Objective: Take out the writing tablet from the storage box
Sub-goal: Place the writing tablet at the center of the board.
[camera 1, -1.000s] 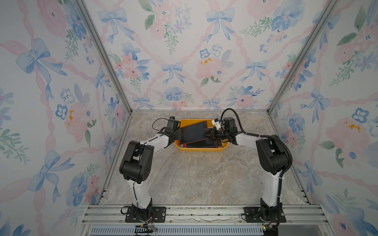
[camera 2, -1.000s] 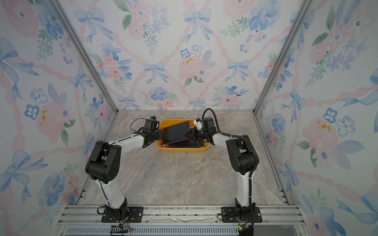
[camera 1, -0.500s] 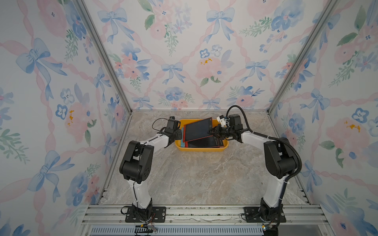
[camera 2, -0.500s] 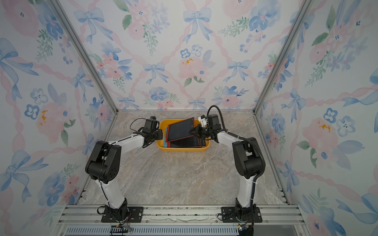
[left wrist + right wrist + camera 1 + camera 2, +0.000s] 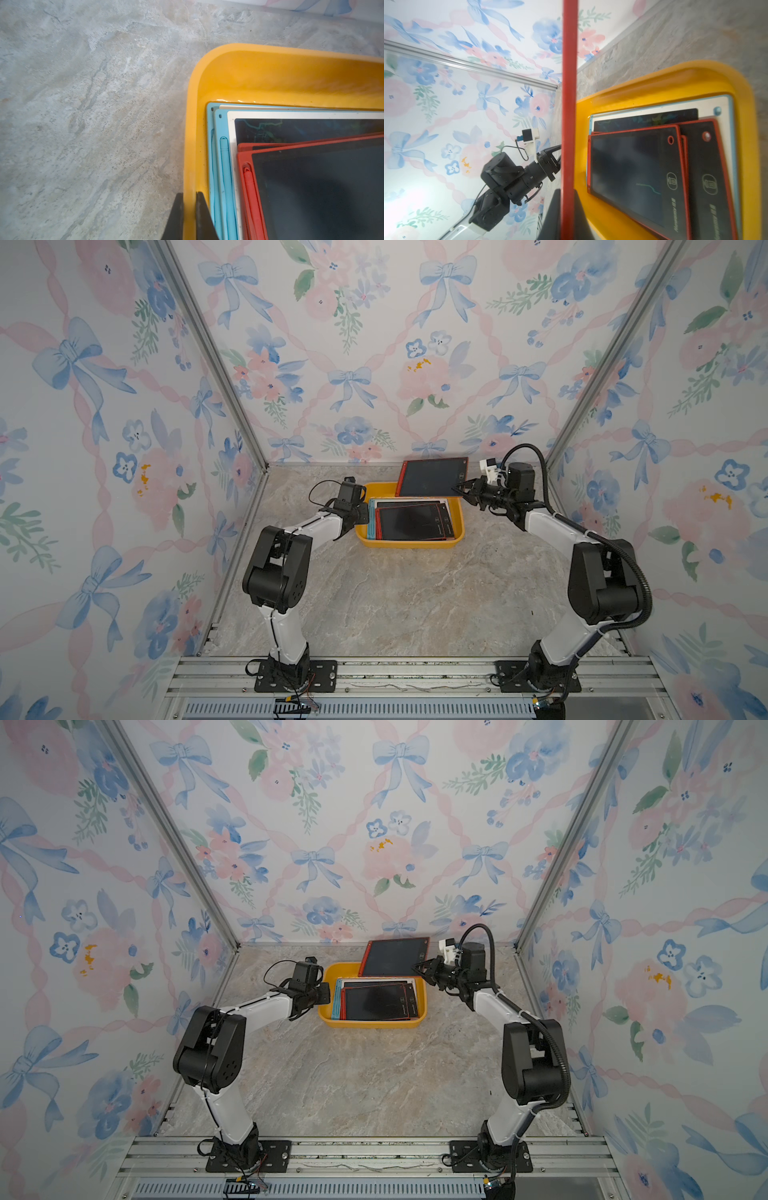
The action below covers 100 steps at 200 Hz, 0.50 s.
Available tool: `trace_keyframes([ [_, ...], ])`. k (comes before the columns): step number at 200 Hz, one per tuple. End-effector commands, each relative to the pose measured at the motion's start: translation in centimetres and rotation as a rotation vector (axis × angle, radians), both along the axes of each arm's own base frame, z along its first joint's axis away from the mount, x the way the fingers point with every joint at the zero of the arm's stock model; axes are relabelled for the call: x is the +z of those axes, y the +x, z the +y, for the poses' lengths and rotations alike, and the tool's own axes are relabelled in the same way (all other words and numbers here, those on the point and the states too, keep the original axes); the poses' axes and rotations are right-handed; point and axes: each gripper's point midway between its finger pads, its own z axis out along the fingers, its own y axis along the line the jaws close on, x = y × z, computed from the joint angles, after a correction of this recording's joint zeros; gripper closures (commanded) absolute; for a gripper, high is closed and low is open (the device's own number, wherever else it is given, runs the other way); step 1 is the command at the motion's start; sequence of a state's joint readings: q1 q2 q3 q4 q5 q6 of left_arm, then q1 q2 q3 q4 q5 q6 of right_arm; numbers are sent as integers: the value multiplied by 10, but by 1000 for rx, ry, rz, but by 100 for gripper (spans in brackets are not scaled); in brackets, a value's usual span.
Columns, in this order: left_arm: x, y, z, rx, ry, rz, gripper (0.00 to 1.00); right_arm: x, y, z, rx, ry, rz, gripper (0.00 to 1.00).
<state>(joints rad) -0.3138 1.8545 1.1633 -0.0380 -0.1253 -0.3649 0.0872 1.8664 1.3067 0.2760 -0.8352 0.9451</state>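
Observation:
I should keep carrying the tablet in my right gripper [image 5: 432, 477], which hangs clear of the stack, to the open marble [image 5: 510, 533] beside the box until it rests there.
The yellow-orange storage box [image 5: 409, 545] [image 5: 374, 1024] sits at the back of the marble floor. My left gripper [image 5: 365, 512] [image 5: 189, 194] is shut on the box's left rim [image 5: 193, 124], one finger outside and one inside. My right gripper [image 5: 459, 488] [image 5: 568, 190] is shut on the right edge of a red-framed writing tablet [image 5: 432, 477] [image 5: 395, 956]. The tablet hangs tilted in the air above the box's far side, clear of the stack. In the right wrist view it shows edge-on as a red bar [image 5: 569, 104].
Several more tablets lie stacked in the box: red-framed ones [image 5: 411, 522] [image 5: 633, 166] on top, and white and light-blue ones [image 5: 223, 166] beneath. The back wall stands close behind the lifted tablet. Bare marble floor [image 5: 415, 605] stretches in front of the box.
My right gripper has raised the red tablet out of the box, up and toward the back wall. The left gripper has stayed on the box rim.

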Motion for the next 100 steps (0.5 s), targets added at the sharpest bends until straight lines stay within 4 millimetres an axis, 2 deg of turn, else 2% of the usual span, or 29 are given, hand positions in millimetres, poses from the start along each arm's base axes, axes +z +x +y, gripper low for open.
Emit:
trace_keyframes([
  [1, -22, -9, -8, -35, -16, 73, 100, 26, 1, -30, -45, 105, -58, 97],
  [33, -21, -7, -8, -35, -15, 68, 100, 30, 2, -88, -182, 181, -70, 97],
  [59, -21, -7, -8, -37, -18, 69, 100, 15, -2, -134, -308, 182, -44, 96],
  [100, -24, -8, -8, -35, -17, 75, 100, -12, -12, -188, -458, 179, -1, 96],
])
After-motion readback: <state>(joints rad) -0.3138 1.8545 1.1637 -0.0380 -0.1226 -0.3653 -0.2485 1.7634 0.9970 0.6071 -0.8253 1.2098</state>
